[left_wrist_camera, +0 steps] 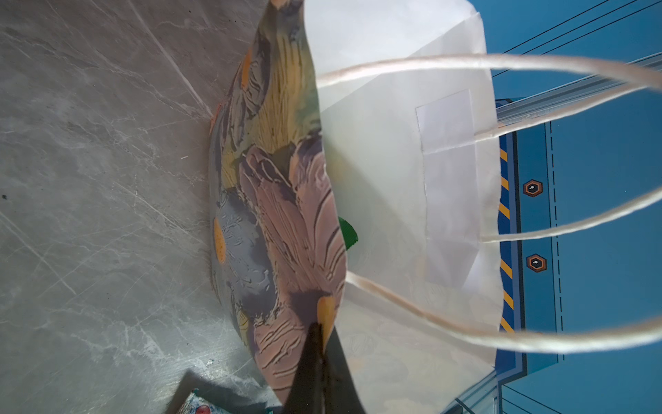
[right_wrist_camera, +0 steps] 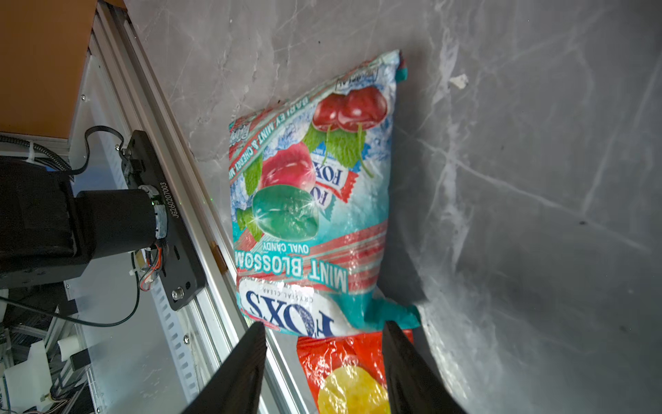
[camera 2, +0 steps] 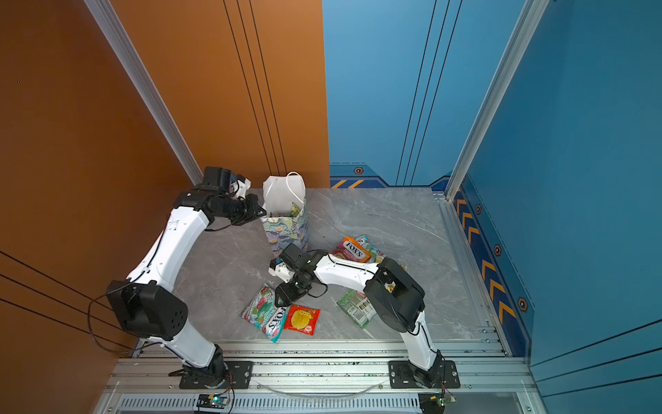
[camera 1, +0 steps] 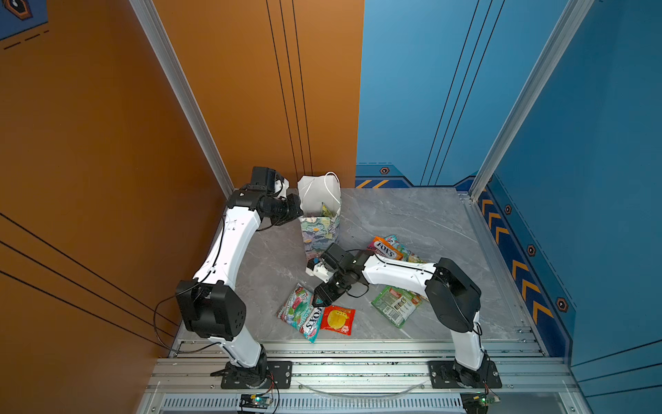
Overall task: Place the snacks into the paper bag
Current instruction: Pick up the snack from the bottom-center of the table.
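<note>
My right gripper's open fingers are lined up across the FOX'S end of the teal packet. I should continue to go down until they are on both sides of the teal film, and then close them.
The floral paper bag stands upright at the back of the table. My left gripper is shut on its near rim. A green packet pokes up inside. My right gripper hangs open, holding nothing, over the spot where a teal FOX'S packet meets a red-yellow sachet. Under the right arm lie an orange FOX'S packet and a green pouch.
More packets are partly hidden behind the orange one and under my right forearm. An aluminium rail runs along the table's front edge, close to the teal packet. Bare marble table lies at the back right.
</note>
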You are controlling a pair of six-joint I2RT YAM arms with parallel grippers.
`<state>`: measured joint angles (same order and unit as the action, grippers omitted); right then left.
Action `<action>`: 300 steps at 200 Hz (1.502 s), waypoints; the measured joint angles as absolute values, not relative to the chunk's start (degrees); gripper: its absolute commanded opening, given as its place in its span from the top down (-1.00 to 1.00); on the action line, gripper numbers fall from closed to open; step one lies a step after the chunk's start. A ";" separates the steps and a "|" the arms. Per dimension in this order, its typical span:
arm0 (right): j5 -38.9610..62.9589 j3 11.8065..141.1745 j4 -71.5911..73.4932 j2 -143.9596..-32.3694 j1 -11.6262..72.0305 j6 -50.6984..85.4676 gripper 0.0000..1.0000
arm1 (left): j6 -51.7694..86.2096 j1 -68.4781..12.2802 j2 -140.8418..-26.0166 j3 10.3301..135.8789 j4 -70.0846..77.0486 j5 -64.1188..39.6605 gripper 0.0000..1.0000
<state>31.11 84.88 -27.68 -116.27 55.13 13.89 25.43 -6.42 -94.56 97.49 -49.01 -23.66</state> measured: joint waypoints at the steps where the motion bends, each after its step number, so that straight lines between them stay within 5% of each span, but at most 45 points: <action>1: 31.11 84.95 -27.70 -116.33 55.13 13.91 -0.08 | 25.43 -6.42 -94.56 97.49 -49.01 -23.66 1.00; 110: 31.11 89.78 -28.51 -123.79 55.13 13.78 0.08 | 25.58 -6.37 -94.56 97.45 -49.01 -23.66 1.00; 177: 34.37 89.95 -26.89 -124.11 54.41 16.51 1.00 | 25.58 -6.31 -94.56 97.43 -49.01 -23.68 1.00; 300: 36.38 84.38 -20.64 -109.60 46.89 27.14 1.00 | 25.58 -5.98 -94.19 96.75 -48.66 -23.75 1.00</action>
<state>36.38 84.38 -20.64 -109.60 46.89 27.14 25.58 -5.98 -94.19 96.75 -48.66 -23.75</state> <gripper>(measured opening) 0.074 0.046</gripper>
